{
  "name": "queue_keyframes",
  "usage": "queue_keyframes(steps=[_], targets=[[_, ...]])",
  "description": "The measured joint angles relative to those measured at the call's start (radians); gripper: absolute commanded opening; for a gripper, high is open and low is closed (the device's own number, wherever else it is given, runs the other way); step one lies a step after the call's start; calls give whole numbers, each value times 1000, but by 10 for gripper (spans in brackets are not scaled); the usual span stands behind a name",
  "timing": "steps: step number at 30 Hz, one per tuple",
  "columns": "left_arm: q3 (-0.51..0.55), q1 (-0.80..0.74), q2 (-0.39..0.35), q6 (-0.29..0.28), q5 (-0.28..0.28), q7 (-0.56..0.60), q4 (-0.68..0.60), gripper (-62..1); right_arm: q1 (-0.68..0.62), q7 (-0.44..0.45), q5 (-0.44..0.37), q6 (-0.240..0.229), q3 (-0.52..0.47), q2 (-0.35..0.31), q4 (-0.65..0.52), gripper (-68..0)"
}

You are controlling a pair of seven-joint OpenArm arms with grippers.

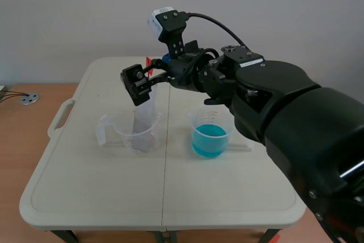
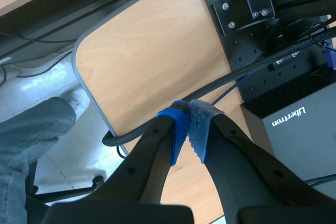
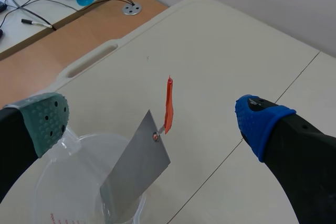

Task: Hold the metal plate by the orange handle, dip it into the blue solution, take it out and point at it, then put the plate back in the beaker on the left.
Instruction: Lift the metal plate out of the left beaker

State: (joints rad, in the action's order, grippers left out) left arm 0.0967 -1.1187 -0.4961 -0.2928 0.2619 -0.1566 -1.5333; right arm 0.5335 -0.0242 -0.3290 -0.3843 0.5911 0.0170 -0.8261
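Note:
My gripper will make the metal plate [image 1: 144, 119] hang lengthwise below the orange handle when it lifts it, because a small link [image 3: 157, 135] connects the handle to the top edge of the metal plate.
The metal plate [image 1: 143, 115] stands tilted in the clear left beaker [image 1: 114, 126], its orange handle [image 1: 149, 61] sticking up from the top corner. My right gripper [image 1: 151, 72] hangs open above that beaker. In the right wrist view the plate [image 3: 136, 169] and orange handle [image 3: 168, 103] lie between the spread fingers of the right gripper [image 3: 152, 116], touching neither pad. The beaker of blue solution [image 1: 210, 136] stands to the right of the first beaker. My left gripper [image 2: 189, 124] is shut on nothing, off the table and out of the scene view.
The white folding table [image 1: 85, 197] has a carry handle [image 1: 61, 119] at its left edge. In the left wrist view a wooden desk [image 2: 152, 51], a black box [image 2: 299, 124], cables and a person's jeans leg [image 2: 31, 129] lie below the gripper.

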Motion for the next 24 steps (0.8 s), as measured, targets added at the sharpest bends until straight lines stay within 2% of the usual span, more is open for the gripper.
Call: queue_keyframes(steps=[16, 24], targets=[[0, 5, 0, 0, 0, 0, 0, -593, 1, 23, 0, 0, 0, 5, 3, -13], [0, 11, 0, 0, 0, 0, 0, -593, 0, 23, 0, 0, 0, 5, 3, -198]])
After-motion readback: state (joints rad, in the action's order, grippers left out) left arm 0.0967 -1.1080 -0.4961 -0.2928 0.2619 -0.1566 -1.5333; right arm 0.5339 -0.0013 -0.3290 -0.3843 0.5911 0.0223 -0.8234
